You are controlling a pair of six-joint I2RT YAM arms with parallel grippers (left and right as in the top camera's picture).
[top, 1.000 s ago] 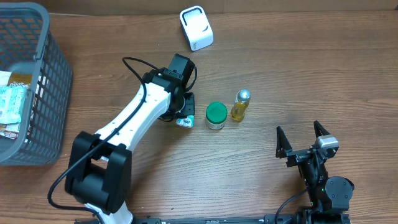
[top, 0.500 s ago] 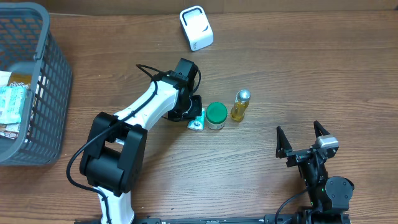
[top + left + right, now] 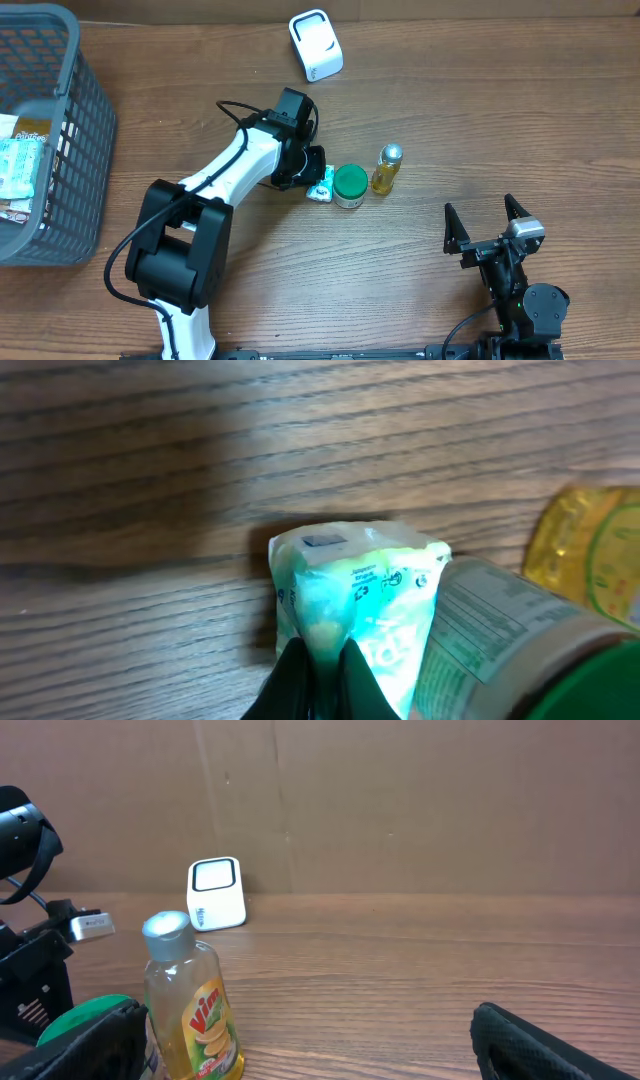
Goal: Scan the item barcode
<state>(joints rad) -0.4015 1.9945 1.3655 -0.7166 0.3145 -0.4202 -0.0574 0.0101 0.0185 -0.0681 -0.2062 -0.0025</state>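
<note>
I should use my left gripper to drag the teal and white packet, which lies tight (image 3: 333,184) against the green-lidded jar, to clear tabletop (image 3: 279,200), open, then take a fresh grip.
My left gripper (image 3: 314,184) is shut on a small teal and white packet (image 3: 321,191), low over the table and right beside the green-lidded jar (image 3: 348,185). In the left wrist view both black fingers (image 3: 298,678) pinch the near end of the packet (image 3: 360,595), and the jar (image 3: 500,640) touches or nearly touches it on the right. The white barcode scanner (image 3: 316,45) stands at the far edge of the table and also shows as a scanner (image 3: 216,893) in the right wrist view. My right gripper (image 3: 487,233) rests open near the front edge, holding nothing.
A yellow dish-soap bottle (image 3: 387,168) stands upright just right of the jar; the same bottle (image 3: 190,1000) is in the right wrist view. A grey mesh basket (image 3: 70,150) with several packets in it sits at the far left.
The left gripper has carried the packet to the right, up against the green-lidded jar, then slightly away from me. The right arm has not moved.
</note>
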